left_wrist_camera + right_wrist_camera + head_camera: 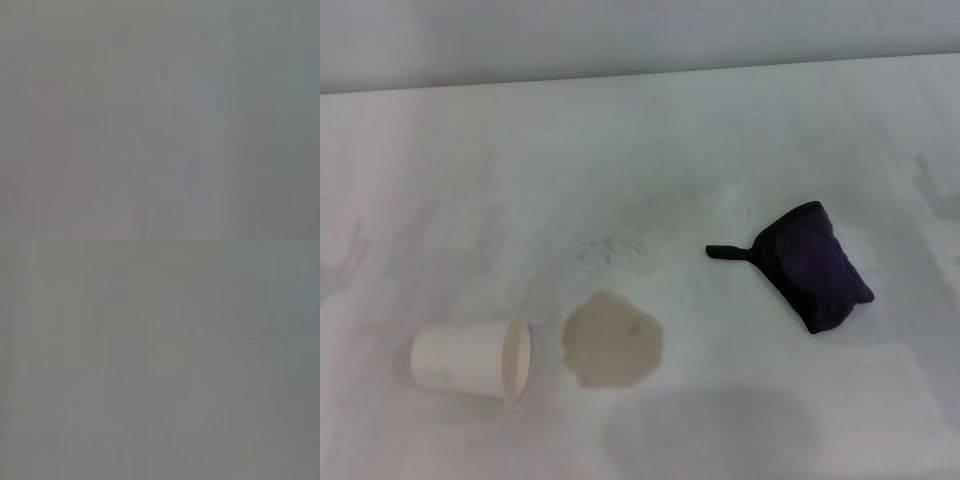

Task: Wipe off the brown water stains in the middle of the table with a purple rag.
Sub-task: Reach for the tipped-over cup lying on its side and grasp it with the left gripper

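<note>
The white paper cup is lying with its opening (517, 360) near the brown puddle, so I should have my left gripper grab the cup (458, 358) around its body before any wiping.
The brown water stains (614, 340) form one roundish beige puddle on the white table (650, 150), low and a little left of centre in the head view. The purple rag (815, 267) lies bunched to the right of the puddle, its thin black loop pointing left. Rag and puddle are apart, with bare table between them. Neither gripper nor either arm shows in the head view. Both wrist views show only a plain grey field with nothing to make out.
A white paper cup (470, 358) lies on its side just left of the puddle, mouth facing it. A faint grey speckled smudge (610, 245) sits beyond the puddle. The table's far edge (640, 72) meets a pale wall.
</note>
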Motion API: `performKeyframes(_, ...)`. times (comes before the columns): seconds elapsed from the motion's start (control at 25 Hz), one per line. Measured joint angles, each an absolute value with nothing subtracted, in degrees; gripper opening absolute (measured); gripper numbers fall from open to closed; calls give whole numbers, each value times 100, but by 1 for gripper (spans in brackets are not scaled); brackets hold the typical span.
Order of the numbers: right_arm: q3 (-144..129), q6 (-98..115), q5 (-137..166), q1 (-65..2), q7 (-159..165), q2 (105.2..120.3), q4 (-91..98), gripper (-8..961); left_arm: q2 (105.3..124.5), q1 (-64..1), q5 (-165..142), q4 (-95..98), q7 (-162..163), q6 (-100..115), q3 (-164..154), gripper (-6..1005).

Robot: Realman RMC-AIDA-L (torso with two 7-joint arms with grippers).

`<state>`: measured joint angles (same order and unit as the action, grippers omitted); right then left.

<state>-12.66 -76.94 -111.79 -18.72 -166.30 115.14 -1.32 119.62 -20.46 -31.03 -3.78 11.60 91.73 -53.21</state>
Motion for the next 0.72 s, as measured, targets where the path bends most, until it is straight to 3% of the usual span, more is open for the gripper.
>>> performKeyframes(0.72, -1285, -7828, -11179, -1865, -16631, 11514, -200, 869, 11961, -1762, -3054, -350, 1141, 9534, -5295, 890)
